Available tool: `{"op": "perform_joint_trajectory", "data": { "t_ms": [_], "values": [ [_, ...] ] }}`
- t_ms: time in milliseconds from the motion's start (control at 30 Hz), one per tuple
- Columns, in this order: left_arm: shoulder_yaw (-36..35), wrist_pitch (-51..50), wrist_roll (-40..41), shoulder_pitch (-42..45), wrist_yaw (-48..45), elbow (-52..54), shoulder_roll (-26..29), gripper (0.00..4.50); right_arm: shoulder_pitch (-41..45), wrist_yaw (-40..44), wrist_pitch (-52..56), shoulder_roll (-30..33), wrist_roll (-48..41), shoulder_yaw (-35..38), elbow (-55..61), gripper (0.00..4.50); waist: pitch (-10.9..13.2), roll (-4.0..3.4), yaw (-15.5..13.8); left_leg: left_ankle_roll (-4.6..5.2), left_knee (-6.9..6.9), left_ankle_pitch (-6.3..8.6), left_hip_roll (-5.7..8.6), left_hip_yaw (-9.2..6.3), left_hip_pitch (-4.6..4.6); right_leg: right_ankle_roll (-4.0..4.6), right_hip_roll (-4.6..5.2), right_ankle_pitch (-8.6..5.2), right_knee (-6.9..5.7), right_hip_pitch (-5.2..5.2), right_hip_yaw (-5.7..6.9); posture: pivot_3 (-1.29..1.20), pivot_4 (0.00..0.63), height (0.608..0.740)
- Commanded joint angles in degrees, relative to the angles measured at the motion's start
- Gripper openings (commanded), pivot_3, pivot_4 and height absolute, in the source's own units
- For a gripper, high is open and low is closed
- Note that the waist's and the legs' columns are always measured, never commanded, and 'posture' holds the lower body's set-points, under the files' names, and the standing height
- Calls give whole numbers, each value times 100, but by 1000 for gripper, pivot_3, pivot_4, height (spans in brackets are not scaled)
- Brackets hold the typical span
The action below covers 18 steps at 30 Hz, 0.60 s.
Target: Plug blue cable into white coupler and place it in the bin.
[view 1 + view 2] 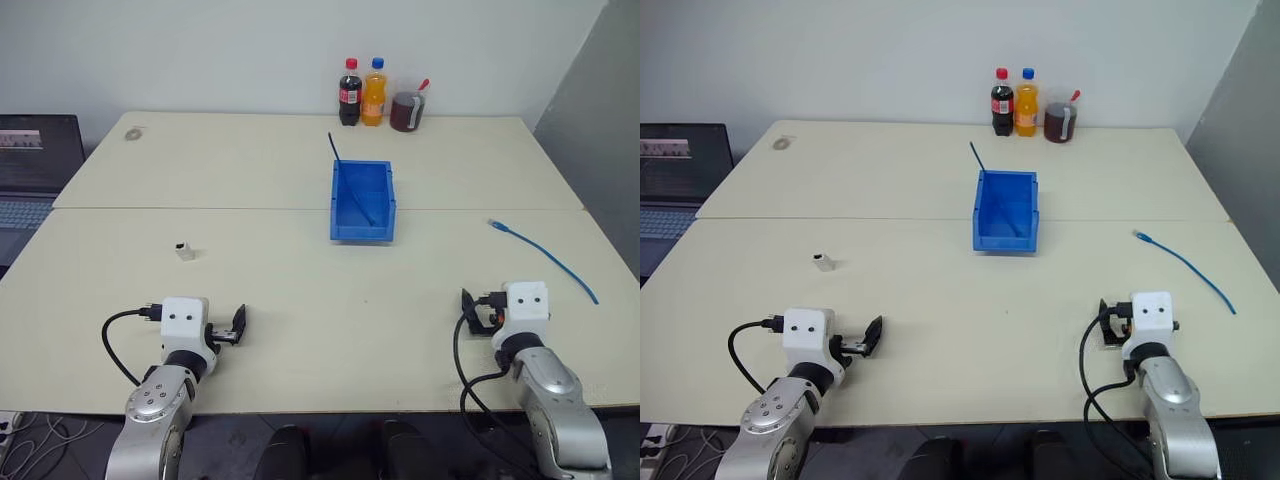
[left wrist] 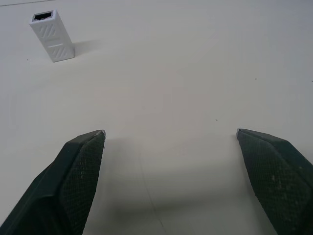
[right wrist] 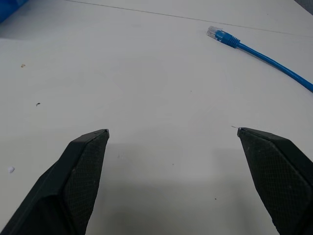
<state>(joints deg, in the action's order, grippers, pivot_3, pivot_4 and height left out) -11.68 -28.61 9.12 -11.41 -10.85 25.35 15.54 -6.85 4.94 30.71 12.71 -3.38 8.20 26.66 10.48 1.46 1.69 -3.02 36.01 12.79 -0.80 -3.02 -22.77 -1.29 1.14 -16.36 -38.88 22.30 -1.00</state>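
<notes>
The blue cable rests in one smooth, gentle curve (image 1: 549,254). I expect its loose end (image 1: 595,299) to stick out stiffly when I pick it up by the plug.
The blue cable (image 1: 545,258) lies loose on the table at the right, its clear plug end (image 3: 215,33) pointing toward the middle. Ahead of my left arm the small white coupler (image 1: 185,251) stands by itself, its dark socket face (image 2: 42,16) showing in the left wrist view. At the table's centre is the blue bin (image 1: 362,234), with a thin dark strand (image 1: 334,148) sticking out of its back. My left gripper (image 2: 170,132) is open over bare table, short of the coupler. My right gripper (image 3: 171,129) is open too, the cable's plug ahead of it.
Two drink bottles (image 1: 361,92) and a dark jar (image 1: 407,110) stand at the table's far edge by the wall. A laptop (image 1: 35,165) sits off the table's left side. A small round object (image 1: 133,132) lies at the far left corner.
</notes>
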Motion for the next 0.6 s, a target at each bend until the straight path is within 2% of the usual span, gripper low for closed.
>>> {"op": "perform_joint_trajectory", "data": {
  "t_ms": [33, 467, 600],
  "values": [
    [-29, 40, 49, 69, -27, 162, 25, 4500, 98, -69, -11, -42, 4, 43, 239, 4476, 0, 0, -2, 0, 0, 0, 0, 0, 0, 0, 0, 0, 0, 0, 0, 0, 150, 740],
    [-39, 21, 60, 162, -82, 90, 75, 4500, 137, -41, -41, -50, 10, 35, 175, 4476, 0, 0, -4, 0, 0, 0, 0, 0, -1, 0, 1, 0, 1, 0, 0, 0, 150, 740],
    [126, 52, 63, 496, -494, -101, 402, 4500, 168, -41, -45, -19, 13, 84, 173, 4476, 0, 0, -6, 0, 0, 0, 2, -1, -2, 0, 0, 0, 1, 0, 2, 0, 150, 740]
  ]
}}
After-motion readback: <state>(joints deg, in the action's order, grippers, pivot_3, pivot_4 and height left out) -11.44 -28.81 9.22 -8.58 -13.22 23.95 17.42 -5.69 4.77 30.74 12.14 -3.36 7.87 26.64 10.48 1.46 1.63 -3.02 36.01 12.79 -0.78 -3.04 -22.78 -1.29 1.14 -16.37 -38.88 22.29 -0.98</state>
